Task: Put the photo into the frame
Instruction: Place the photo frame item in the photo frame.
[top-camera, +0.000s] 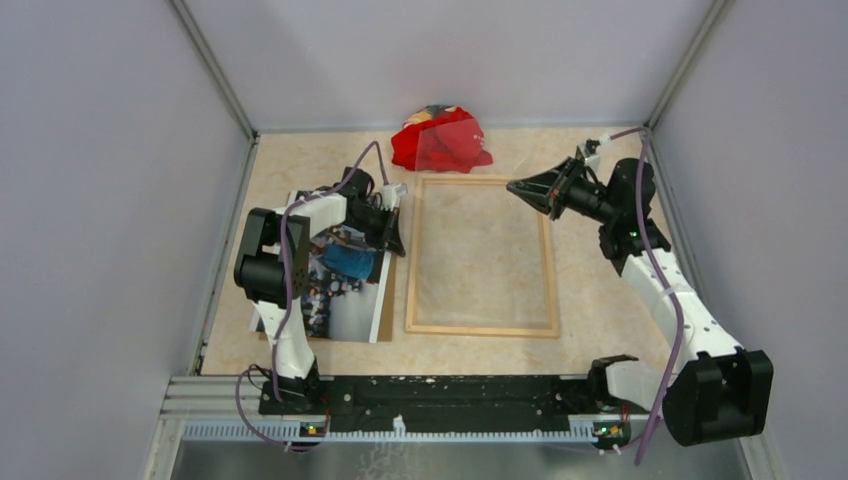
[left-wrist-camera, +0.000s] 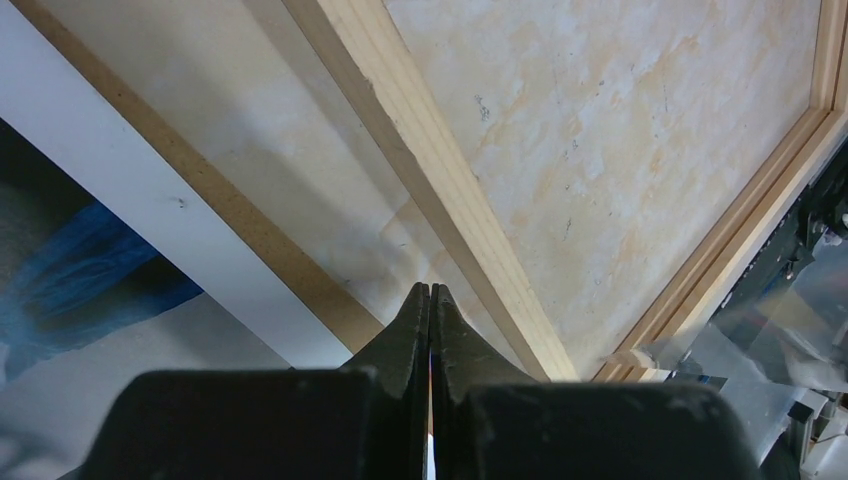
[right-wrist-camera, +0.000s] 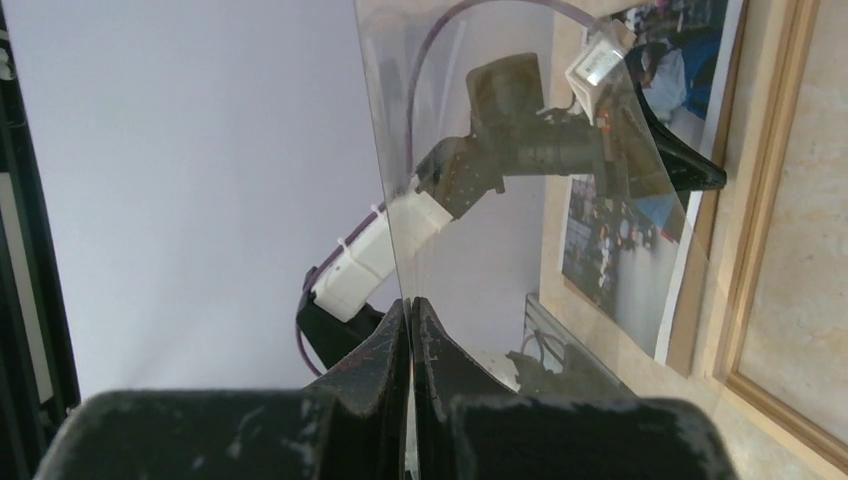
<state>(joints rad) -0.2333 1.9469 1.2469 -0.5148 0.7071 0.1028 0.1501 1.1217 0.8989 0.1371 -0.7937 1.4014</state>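
My right gripper should keep lowering the sheet until it reaches the empty frame (top-camera: 483, 255) and then let go, because the clear sheet's edge is in line with the frame's rail.
The photo (top-camera: 345, 285), a glossy print with blue and dark tones, lies on a brown backing board (top-camera: 387, 300) left of the frame (top-camera: 480, 328). The light-wood frame lies flat on the table with bare table inside it. My left gripper (top-camera: 397, 243) is shut, its tips (left-wrist-camera: 431, 292) low over the strip of table between the board's edge (left-wrist-camera: 250, 230) and the frame's left rail (left-wrist-camera: 440, 180); nothing shows between its jaws. My right gripper (top-camera: 512, 187) hangs above the frame's far right corner, shut (right-wrist-camera: 408, 303) on the edge of a clear sheet (right-wrist-camera: 500, 100).
A red crumpled bag (top-camera: 440, 140) lies at the back of the table, just beyond the frame. Grey walls close in the table on the left, back and right. The clear sheet's lower part (left-wrist-camera: 770, 340) reaches down near the frame's near corner.
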